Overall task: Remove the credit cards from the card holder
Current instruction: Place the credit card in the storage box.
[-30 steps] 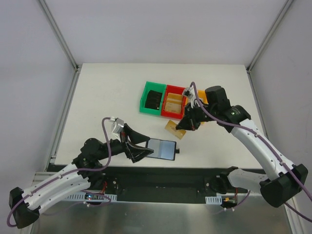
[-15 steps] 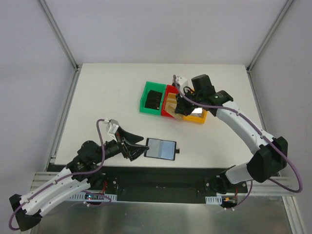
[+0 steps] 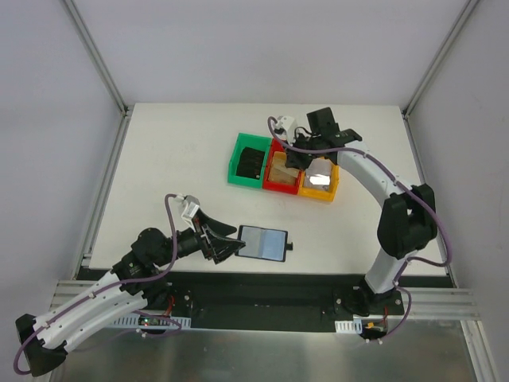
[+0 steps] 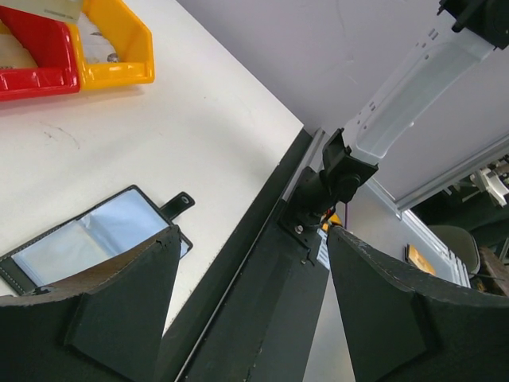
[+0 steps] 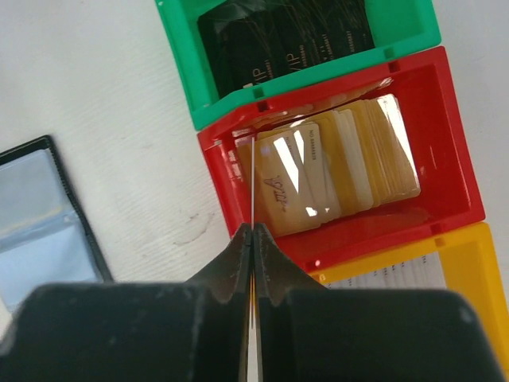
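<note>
The gold credit card [image 5: 253, 187] hangs above the matching gold cards in the red bin [image 5: 322, 171]. My right gripper should continue to move down until the card is inside, and then let go.
The card holder [image 3: 265, 242] lies open near the table's front edge, grey-blue lining up, its small tab pointing right. My left gripper [image 3: 228, 243] stands open at its left end; in the left wrist view one finger [image 4: 119, 310] covers the near part of the card holder [image 4: 79, 243], and nothing lies between the jaws. My right gripper [image 5: 252, 231] is shut on a credit card [image 5: 252, 179], seen edge-on, above the left wall of the red bin [image 5: 398, 228]. The red bin [image 3: 271, 185] holds several gold cards [image 5: 350, 163].
A green bin [image 3: 236, 165] with black cards [image 5: 286, 36] stands left of the red one, and a yellow bin [image 3: 321, 194] with white cards stands to its right. The table's black front rail [image 4: 262, 239] runs just in front of the card holder.
My right arm has carried the gold card from mid-table back to above the red bin. The left gripper stays at the holder's left end, its jaws slightly narrower.
</note>
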`<state>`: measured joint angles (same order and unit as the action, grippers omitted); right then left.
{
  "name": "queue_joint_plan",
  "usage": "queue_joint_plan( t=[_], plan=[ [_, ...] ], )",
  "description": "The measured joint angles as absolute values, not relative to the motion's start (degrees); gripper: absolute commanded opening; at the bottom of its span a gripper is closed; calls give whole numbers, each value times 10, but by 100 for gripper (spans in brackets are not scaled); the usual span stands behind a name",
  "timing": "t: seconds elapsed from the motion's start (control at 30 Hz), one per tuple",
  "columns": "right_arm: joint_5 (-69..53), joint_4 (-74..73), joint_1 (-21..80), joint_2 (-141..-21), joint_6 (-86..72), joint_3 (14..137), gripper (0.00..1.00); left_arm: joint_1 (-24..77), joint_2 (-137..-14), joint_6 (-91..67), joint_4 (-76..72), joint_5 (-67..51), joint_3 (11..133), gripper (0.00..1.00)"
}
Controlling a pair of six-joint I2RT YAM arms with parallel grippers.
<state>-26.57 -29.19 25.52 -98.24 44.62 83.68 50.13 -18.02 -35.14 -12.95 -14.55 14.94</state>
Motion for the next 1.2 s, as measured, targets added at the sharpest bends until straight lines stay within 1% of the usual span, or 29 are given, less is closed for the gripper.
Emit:
queue_joint_plan(
  t=[0.2, 0.67, 1.07, 1.2],
  plan=[
    [-266, -276, 243, -1041, 468, 859, 0, 502, -180, -351, -129, -145, 141, 74],
    [-269, -212, 241, -1077, 522, 836, 0, 501, -187, -350, -130, -147, 141, 74],
    [-301, -228, 238, -1109, 557, 836, 0, 501, -193, -350, -130, -148, 133, 74],
    [-307, -263, 239, -1124, 566, 856, 0, 501, -197, -350, -130, -150, 132, 73]
  ],
)
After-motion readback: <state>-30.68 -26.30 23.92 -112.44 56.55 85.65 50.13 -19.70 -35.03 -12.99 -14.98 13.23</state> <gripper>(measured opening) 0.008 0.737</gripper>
